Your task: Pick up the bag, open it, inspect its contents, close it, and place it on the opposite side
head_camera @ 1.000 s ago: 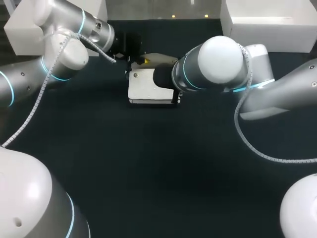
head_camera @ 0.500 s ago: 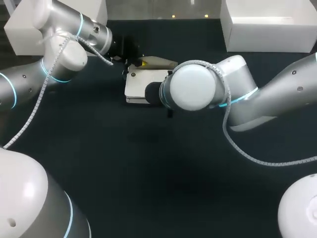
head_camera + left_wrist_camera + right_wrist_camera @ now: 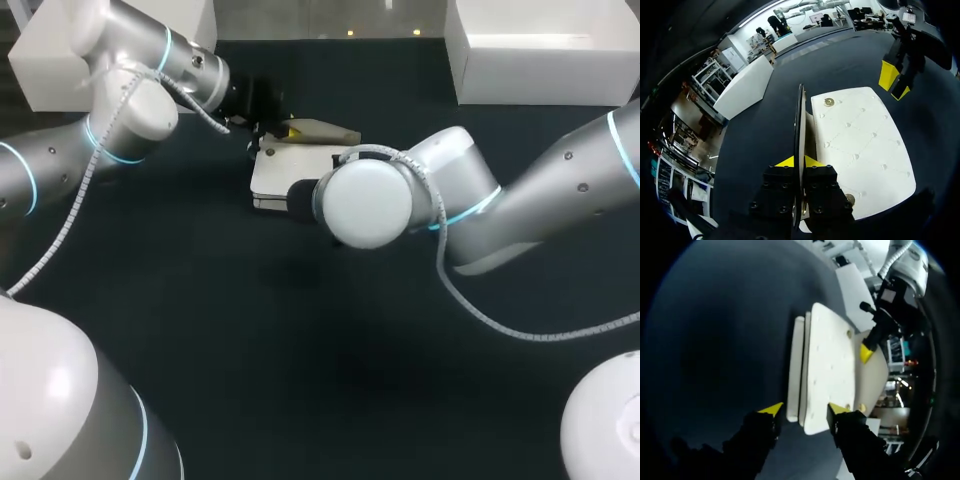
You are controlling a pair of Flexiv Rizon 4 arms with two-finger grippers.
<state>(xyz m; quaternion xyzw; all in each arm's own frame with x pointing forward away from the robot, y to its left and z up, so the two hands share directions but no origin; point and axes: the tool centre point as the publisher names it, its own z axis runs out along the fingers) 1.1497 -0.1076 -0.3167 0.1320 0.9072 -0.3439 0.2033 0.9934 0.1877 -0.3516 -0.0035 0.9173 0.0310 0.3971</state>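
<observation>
The flap will stay down when the robot folds it over and presses it, because gold studs (image 3: 849, 334) can be seen on the bag's front and the lifted flap (image 3: 874, 374).
The white quilted bag (image 3: 275, 176) lies flat on the dark table at the back middle. Its flap (image 3: 318, 128) is lifted, and my left gripper (image 3: 270, 127) is shut on the flap's edge. In the left wrist view the flap (image 3: 800, 115) runs as a thin edge between the yellow tips of the left gripper (image 3: 799, 161), with the bag's body (image 3: 860, 145) beside it. My right gripper (image 3: 805, 409) is open, its tips astride the bag's (image 3: 830, 365) near end. In the head view the right arm's wrist (image 3: 365, 205) hides that gripper.
A white box (image 3: 540, 55) stands at the table's back right and another (image 3: 45, 70) at the back left. The dark table (image 3: 300, 340) stretches in front of the bag.
My right arm has swung left and nearer over the bag's right end, and its fingers have come apart. The bag has shifted slightly left. The left gripper keeps its hold on the flap.
</observation>
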